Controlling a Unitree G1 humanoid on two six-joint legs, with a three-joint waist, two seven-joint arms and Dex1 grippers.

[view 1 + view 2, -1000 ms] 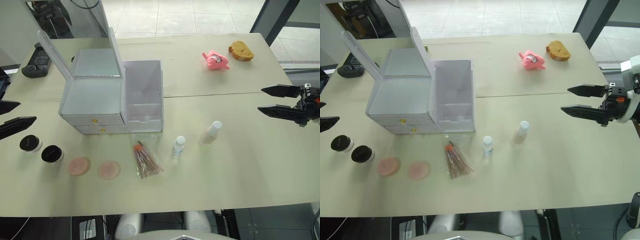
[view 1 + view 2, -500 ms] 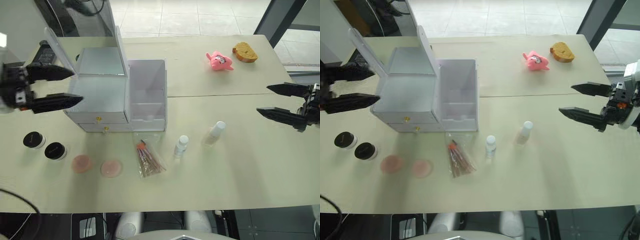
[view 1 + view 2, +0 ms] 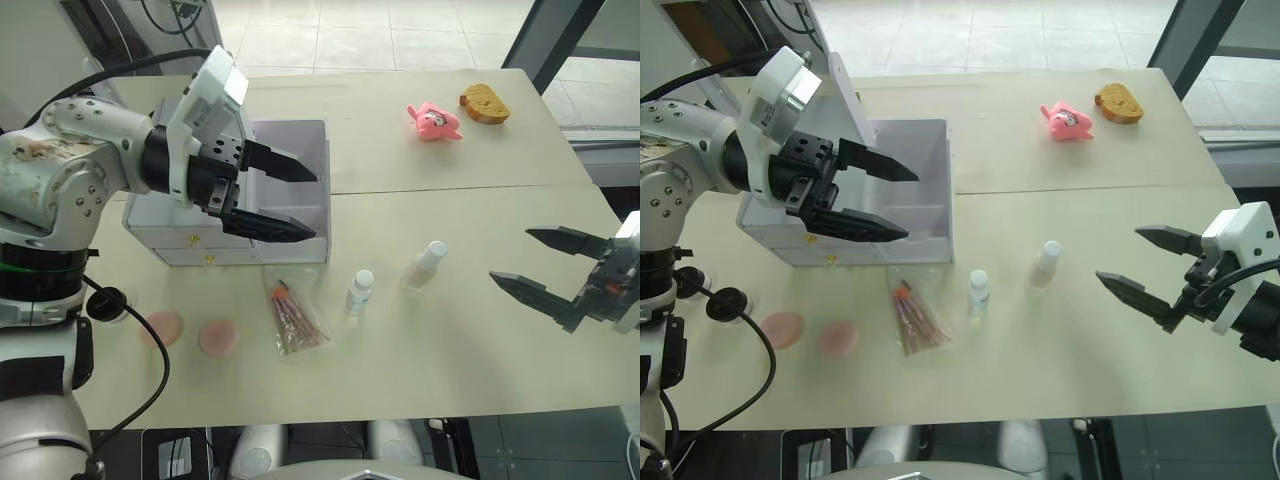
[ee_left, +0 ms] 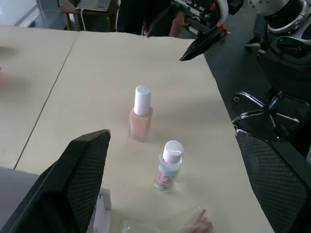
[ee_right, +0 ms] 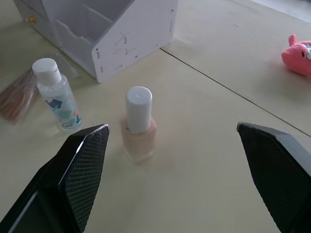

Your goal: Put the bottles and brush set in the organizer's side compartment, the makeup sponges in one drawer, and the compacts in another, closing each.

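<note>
The peach bottle will come up in one piece when I lift it by the cap, because the white cap sits straight and flush on the bottle's shoulders.
The white organizer [image 3: 292, 150] stands at the table's left, its open side compartment facing up. My left gripper [image 3: 316, 207] hovers open over that compartment, empty. Two bottles stand in front of the organizer: a peach one with a white cap [image 3: 426, 264] and a small clear one [image 3: 358, 292]. The brush set [image 3: 296, 320] lies bagged beside them. Two pink makeup sponges [image 3: 218, 338] [image 3: 160, 328] lie further left. Two black-lidded compacts [image 3: 725, 300] peek out by my left arm. My right gripper [image 3: 509, 254] is open and empty, right of the peach bottle.
A pink toy [image 3: 432, 120] and a brown sponge-like piece [image 3: 484, 102] lie at the far right of the table. The organizer's drawers with gold knobs [image 3: 208, 258] are shut. A black cable hangs from my left arm near the sponges.
My left arm has swung in from the left edge to above the organizer's side compartment. My right gripper has come nearer and lower, towards the bottles. Both stay open.
</note>
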